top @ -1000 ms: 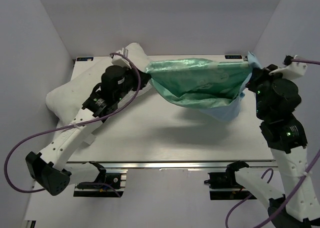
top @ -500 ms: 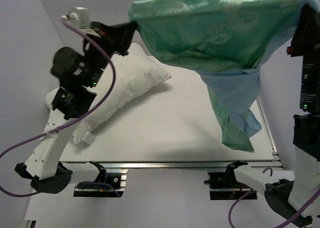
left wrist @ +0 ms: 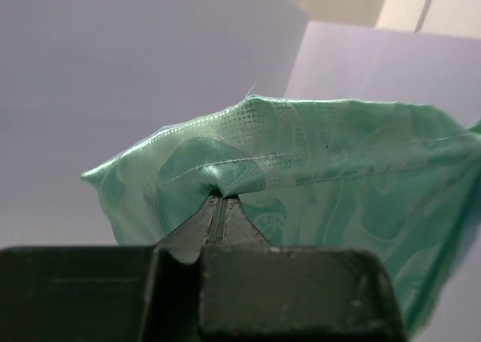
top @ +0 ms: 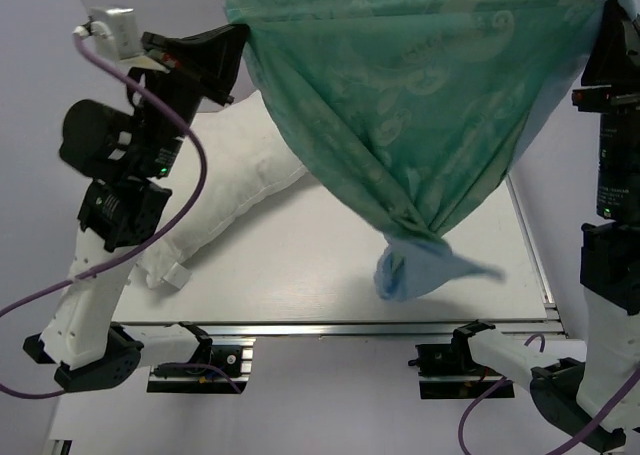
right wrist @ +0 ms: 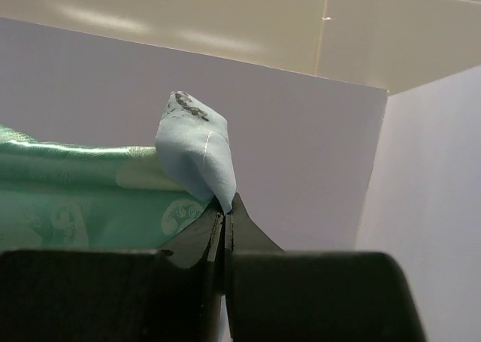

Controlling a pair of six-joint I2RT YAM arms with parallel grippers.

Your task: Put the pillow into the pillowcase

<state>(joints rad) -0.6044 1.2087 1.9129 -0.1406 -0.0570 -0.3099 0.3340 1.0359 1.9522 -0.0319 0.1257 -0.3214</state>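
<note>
The pillowcase's lower end (top: 418, 255) is hanging in a narrow bunch. My left gripper and my right gripper should swing the pillowcase open and lay it next to the pillow.
The teal patterned pillowcase (top: 400, 95) hangs high over the table, stretched between both arms, its light blue lower end (top: 415, 270) dangling just above the tabletop. My left gripper (top: 238, 27) is shut on its left top corner (left wrist: 225, 180). My right gripper (top: 600, 5) is shut on the right top corner, where a light blue fold (right wrist: 197, 150) sticks out above the jaws. The white pillow (top: 225, 190) lies on the left of the table, partly behind the left arm and under the raised fabric.
The white table (top: 330, 275) ends at a metal rail (top: 340, 327) near the arm bases. Pale walls (top: 40, 95) enclose the left, back and right sides. A purple cable (top: 190, 190) loops beside the left arm.
Both arms have risen further, lifting the pillowcase from lower over the table to high above it. The fabric now hangs in a long point, its blue end swung toward the table's middle.
</note>
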